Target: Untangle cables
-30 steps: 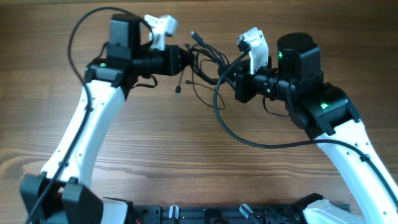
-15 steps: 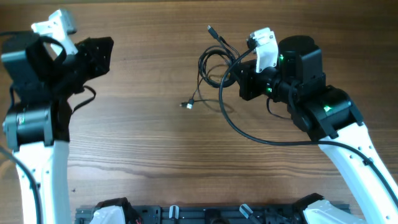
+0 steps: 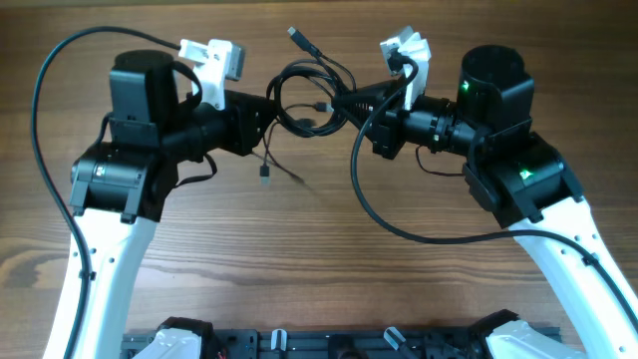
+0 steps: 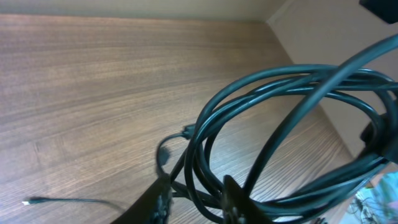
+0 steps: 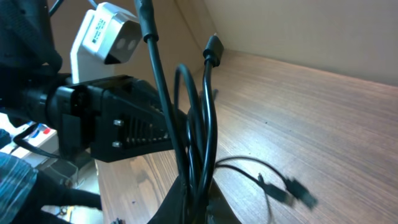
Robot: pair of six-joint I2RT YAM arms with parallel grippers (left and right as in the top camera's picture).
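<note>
Several pieces of the coil in one bunch [image 5: 198, 152] are pinched in my right gripper, so it should move back gently, open and grip the coil's near side [image 3: 335, 120] again while my left gripper holds.
The cables [image 3: 307, 95] are a coil of thin black cords held up between my two grippers at the back middle of the table. My left gripper [image 3: 271, 112] is slightly open at the coil's left side, with strands [image 4: 198, 143] running between its fingers [image 4: 196, 200]. My right gripper [image 3: 346, 100] is shut on the coil's right side, with several strands [image 5: 202, 124] pinched between its fingers [image 5: 199, 208]. One plug end [image 3: 292, 33] sticks up at the back. Another plug end [image 3: 265, 179] hangs down towards the table.
The wooden table [image 3: 319, 269] lies below. A thin loose cord [image 4: 62, 200] trails over the wood at the lower left of the left wrist view. A blurred plug [image 5: 298, 193] dangles in the right wrist view. The left arm's black body [image 5: 118, 124] is close beside the coil.
The left arm was swung away to the far left half a second ago and is now back at the coil. The coil sits a little further left and higher.
</note>
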